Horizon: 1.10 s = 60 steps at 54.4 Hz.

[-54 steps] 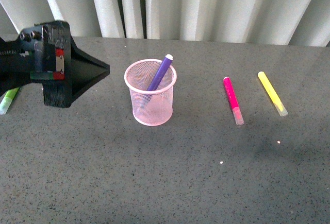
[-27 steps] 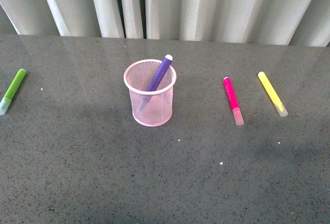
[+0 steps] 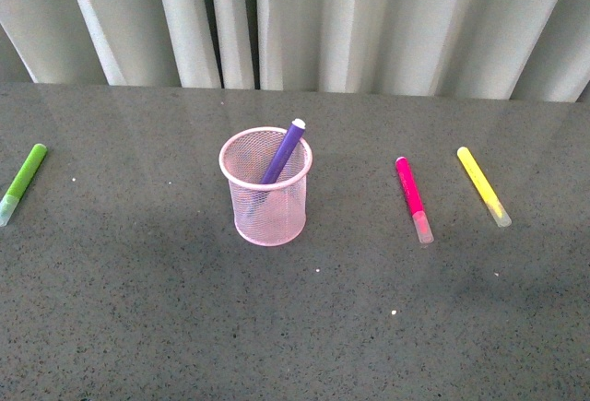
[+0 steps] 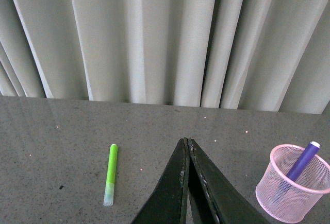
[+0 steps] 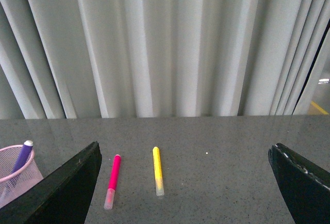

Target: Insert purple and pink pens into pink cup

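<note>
The purple pen's tip (image 4: 314,144) sticks up above the pink cup's rim. The pink pen (image 5: 112,182) will also show above the cup's rim when I put it in.
The pink cup (image 3: 265,189) stands upright mid-table with the purple pen (image 3: 283,151) leaning inside it, its tip above the rim. The pink pen (image 3: 413,198) lies flat on the table right of the cup. Neither gripper shows in the front view. My left gripper (image 4: 186,142) is shut and empty, raised over the table left of the cup (image 4: 294,189), where the purple pen (image 4: 304,159) also shows. My right gripper (image 5: 185,154) is open wide and empty, hovering in front of the pink pen (image 5: 112,180); the cup (image 5: 18,175) sits at that view's edge.
A lime-green marker (image 3: 22,182) lies at the table's far left and also shows in the left wrist view (image 4: 110,180). A yellow marker (image 3: 483,186) lies right of the pink pen, also in the right wrist view (image 5: 157,170). Pleated curtains (image 3: 323,14) hang behind the dark table.
The left arm, in front view at the left one second ago, has withdrawn out of sight. The front view has shifted slightly, so everything sits lower in the frame.
</note>
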{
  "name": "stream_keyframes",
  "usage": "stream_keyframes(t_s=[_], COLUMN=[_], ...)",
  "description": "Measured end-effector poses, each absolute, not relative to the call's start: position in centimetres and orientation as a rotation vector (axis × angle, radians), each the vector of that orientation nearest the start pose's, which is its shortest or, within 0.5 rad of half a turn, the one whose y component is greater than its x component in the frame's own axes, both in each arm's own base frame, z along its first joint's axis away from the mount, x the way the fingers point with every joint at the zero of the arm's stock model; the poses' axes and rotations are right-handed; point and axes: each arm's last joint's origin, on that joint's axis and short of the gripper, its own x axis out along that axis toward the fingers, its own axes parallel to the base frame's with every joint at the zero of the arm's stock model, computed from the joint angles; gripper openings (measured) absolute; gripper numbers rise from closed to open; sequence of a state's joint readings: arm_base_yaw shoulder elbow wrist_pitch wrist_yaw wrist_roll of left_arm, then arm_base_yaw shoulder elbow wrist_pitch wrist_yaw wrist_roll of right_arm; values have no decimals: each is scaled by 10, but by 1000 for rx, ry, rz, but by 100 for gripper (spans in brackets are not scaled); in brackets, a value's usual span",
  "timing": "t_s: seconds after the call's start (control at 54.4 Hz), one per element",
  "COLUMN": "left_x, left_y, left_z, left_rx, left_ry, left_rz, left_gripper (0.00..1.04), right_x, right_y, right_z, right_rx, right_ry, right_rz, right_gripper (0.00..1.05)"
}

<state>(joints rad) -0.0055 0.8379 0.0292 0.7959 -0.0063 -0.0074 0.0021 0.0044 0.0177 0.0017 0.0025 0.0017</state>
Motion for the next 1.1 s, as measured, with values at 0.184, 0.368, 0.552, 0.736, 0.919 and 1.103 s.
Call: stream_keyframes(t_s=[0.184, 0.368, 0.552, 0.736, 0.919, 1.103], left_x=[143, 134, 125, 117, 113, 110], left_y=[0, 0, 0, 0, 0, 0], left_z=[163, 167, 169, 170, 170, 170], left_rx=[-7, -7, -7, -7, -7, -7], left_ry=[10, -1, -10, -14, -14, -14], left_rz=[0, -1, -1, -1, -1, -1], left_gripper=[4, 4, 4, 4, 4, 4], right_x=[97, 97, 97, 97, 97, 97], right_y=[0, 0, 0, 0, 0, 0], right_z=[169, 169, 169, 169, 169, 169], right_rx=[1, 1, 2, 1, 1, 2], right_ry=[-15, -15, -15, -15, -15, -15], right_rz=[0, 0, 0, 0, 0, 0], right_gripper=[98, 98, 98, 98, 98, 98])
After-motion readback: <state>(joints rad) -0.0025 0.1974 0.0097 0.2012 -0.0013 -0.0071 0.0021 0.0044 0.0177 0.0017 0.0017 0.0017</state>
